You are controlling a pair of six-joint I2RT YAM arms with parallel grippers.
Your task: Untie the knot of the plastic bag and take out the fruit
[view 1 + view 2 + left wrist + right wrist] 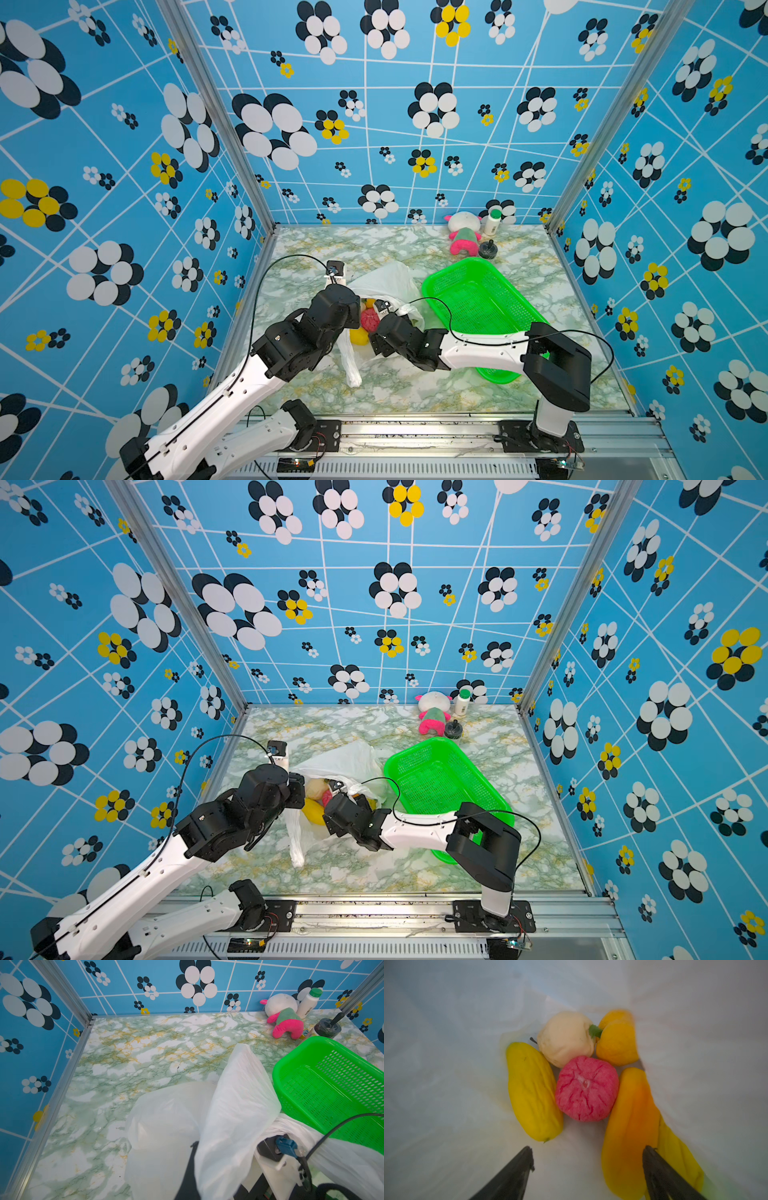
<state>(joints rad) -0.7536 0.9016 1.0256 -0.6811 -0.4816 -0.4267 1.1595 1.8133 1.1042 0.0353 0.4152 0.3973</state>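
The plastic bag's rim (288, 1123) is lying across my right gripper's wrist, so next my right gripper pulls back toward the table's front edge (372, 392) while my left gripper moves the fold of the bag's rim.
The plastic bag (386, 278) (340, 758) lies mid-table with its mouth open; no knot shows. One loose handle strip (351, 368) trails toward the front edge. My left gripper (199, 1145) is shut on the plastic bag (234, 1105), holding a fold of its rim up; one finger is hidden behind the film. My right gripper (588, 1148) is open inside the bag, just short of the fruit: a wrinkled red-pink ball (586, 1088), a yellow oblong piece (532, 1093), a beige round one (566, 1038), an orange-yellow one (617, 1042) and an orange oblong one (631, 1126) by one fingertip.
A green basket (515, 291) (276, 1076) stands right of the bag, under the right forearm. At the back right are a pink-and-white plush toy (463, 235), a white bottle (493, 222) and a small black round object (488, 249).
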